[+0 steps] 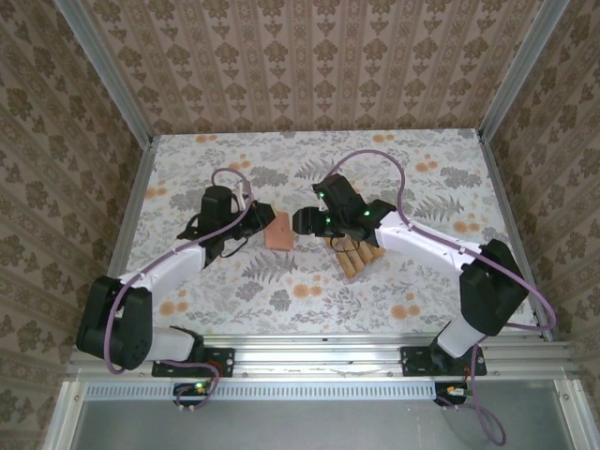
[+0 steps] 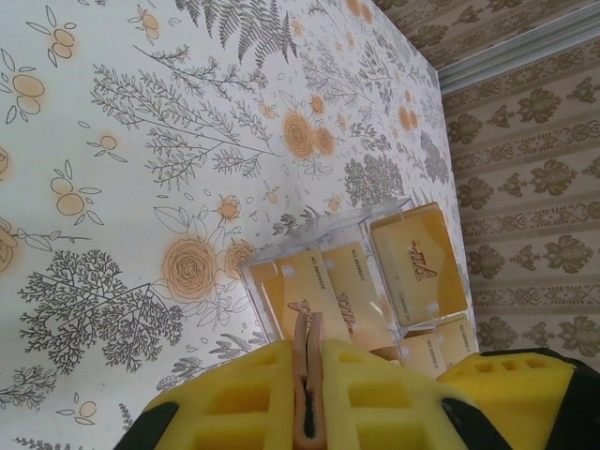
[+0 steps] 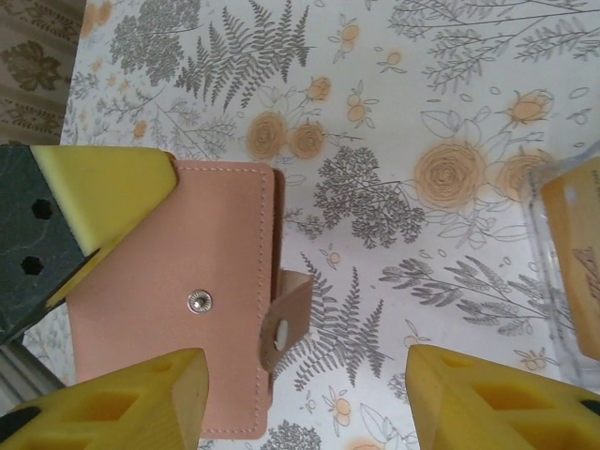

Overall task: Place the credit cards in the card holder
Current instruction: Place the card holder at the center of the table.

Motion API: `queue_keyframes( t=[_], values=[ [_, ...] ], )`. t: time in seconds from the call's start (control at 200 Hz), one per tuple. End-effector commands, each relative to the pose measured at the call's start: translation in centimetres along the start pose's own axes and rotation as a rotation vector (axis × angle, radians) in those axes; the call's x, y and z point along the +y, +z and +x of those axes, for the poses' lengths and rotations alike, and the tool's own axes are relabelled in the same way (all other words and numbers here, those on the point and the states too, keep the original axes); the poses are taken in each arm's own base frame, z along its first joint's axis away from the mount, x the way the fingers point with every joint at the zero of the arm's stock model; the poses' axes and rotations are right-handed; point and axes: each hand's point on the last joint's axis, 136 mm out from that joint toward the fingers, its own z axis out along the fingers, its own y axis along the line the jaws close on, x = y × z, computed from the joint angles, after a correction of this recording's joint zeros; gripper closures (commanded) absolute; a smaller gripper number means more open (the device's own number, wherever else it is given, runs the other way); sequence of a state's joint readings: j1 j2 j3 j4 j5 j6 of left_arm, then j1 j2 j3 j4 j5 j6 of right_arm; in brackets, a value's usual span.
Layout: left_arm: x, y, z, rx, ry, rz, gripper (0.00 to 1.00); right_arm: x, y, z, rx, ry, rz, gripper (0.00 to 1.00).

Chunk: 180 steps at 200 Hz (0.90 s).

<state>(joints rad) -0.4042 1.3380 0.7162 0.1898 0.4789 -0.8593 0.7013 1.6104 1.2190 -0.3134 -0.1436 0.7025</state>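
Observation:
The folded card holder (image 3: 178,347) keeps its pockets out of sight, so the robot's right gripper should hold the loose snap tab (image 3: 291,321) while the left gripper opens and lets go of the cover's edge.
The salmon-brown card holder (image 1: 279,231) is folded, and my left gripper (image 1: 255,221) is shut on its edge, the thin leather edge (image 2: 308,323) pinched between the yellow fingers (image 2: 244,394). Its snap tab (image 3: 286,317) hangs unfastened beside the stud (image 3: 198,301). My right gripper (image 3: 305,403) is open just right of the card holder (image 3: 178,281), and the tab lies between its fingers. Several tan-orange credit cards (image 2: 412,261) lie in a clear tray (image 1: 356,255) under the right arm.
The clear tray's wall (image 3: 539,216) stands close to my right gripper's right finger (image 3: 497,403). The flowered tablecloth (image 1: 281,159) is bounded by patterned walls behind and at both sides. My right gripper's yellow finger (image 2: 511,394) shows beside the left one.

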Motion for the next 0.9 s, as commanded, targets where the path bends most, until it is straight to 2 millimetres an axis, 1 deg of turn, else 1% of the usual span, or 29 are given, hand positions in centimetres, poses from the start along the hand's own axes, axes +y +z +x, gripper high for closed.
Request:
queue_keyframes(
  t=[0.0, 0.085, 0.195, 0.305, 0.37, 0.45, 0.545, 0.575, 0.6, 0.67, 0.69, 0.815, 0.895],
  values=[
    [-1.9, -0.3, -1.1, -0.025, 0.054, 0.06, 1.0, 1.4, 1.2, -0.1, 0.026, 0.013, -0.043, 0.44],
    [-2.0, -0.4, -1.2, -0.03, 0.05, 0.064, 1.0, 1.4, 1.8, 0.2, 0.037, 0.015, -0.037, 0.48],
    [-2.0, -0.4, -1.1, -0.033, 0.047, 0.071, 1.0, 1.3, 2.3, 0.2, 0.04, 0.018, -0.033, 0.59],
    [-1.9, -0.5, -0.9, -0.032, 0.048, 0.071, 1.0, 1.2, 2.5, 0.2, 0.043, 0.018, -0.027, 0.75],
    [-1.8, -0.5, -0.9, -0.032, 0.047, 0.069, 1.0, 1.1, 2.4, 0.3, 0.047, 0.018, -0.028, 0.88],
    [-1.6, -0.4, -0.7, -0.032, 0.047, 0.065, 1.0, 1.2, 2.3, 0.3, 0.047, 0.016, -0.032, 1.0],
    [-0.7, -0.2, -0.4, -0.023, 0.059, 0.04, 1.0, 1.6, 2.0, 0.2, 0.047, 0.015, -0.046, 1.0],
    [-0.1, 0.0, -0.2, -0.017, 0.063, 0.022, 1.0, 1.7, 2.0, 0.2, 0.048, 0.014, -0.052, 1.0],
    [0.5, 0.2, 0.1, -0.01, 0.064, 0.01, 0.95, 2.0, 1.8, 0.2, 0.047, 0.014, -0.06, 1.0],
    [1.7, 0.6, 0.6, -0.001, 0.068, -0.012, 0.75, 2.6, 1.6, 0.1, 0.049, 0.012, -0.079, 1.0],
    [2.3, 0.8, 0.8, 0.002, 0.065, -0.023, 0.71, 2.8, 1.5, 0.1, 0.049, 0.011, -0.084, 1.0],
    [4.8, 1.5, 1.5, 0.013, 0.063, -0.07, 0.58, 4.2, 1.2, 0.2, 0.055, 0.001, -0.108, 1.0],
    [6.3, 1.8, 1.7, 0.015, 0.05, -0.094, 0.53, 5.1, 1.0, 0.3, 0.058, -0.006, -0.123, 1.0]
  ],
)
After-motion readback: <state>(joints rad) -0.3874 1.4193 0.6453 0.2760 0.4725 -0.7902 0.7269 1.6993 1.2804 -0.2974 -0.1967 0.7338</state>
